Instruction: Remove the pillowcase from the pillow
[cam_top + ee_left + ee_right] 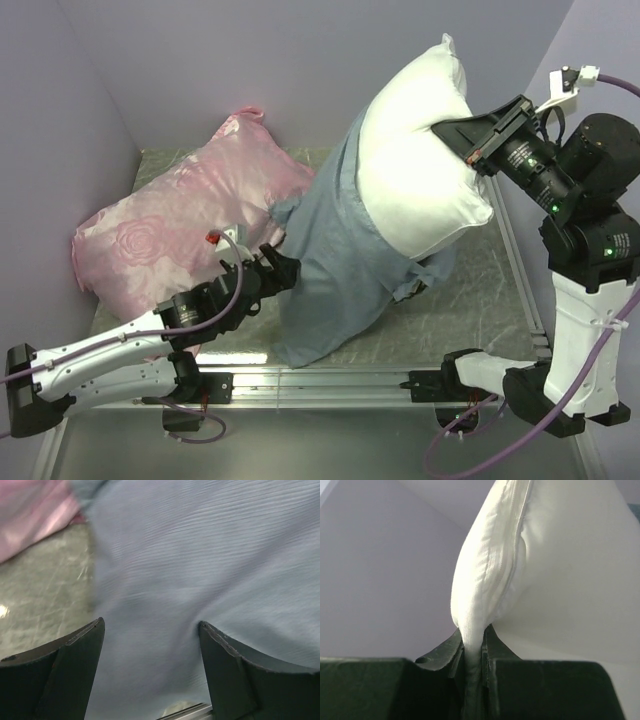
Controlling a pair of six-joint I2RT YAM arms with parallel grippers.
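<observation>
The raised pillow's lower part (385,228) has the blue-grey pillowcase hanging around it, so the robot's left gripper should take the pillowcase's side (309,264) between its fingers and keep hold of it while the right gripper pulls.
My right gripper (470,143) holds the white pillow (420,150) up above the table, tilted, with one corner pointing up. In the right wrist view the jaws (475,640) are shut on a pinched edge of the pillow (560,565). The blue-grey pillowcase (335,260) still covers the pillow's lower part and hangs down to the table, where its end lies crumpled. My left gripper (285,265) is low at the pillowcase's left side. In the left wrist view it (151,622) stands open, its fingers (70,665) apart in front of the fabric (200,555), gripping nothing.
A shiny pink rose-patterned pillow (185,235) lies at the back left, against the left wall. Purple walls close in the table (480,300) at the left, back and right. An aluminium rail (330,380) runs along the near edge.
</observation>
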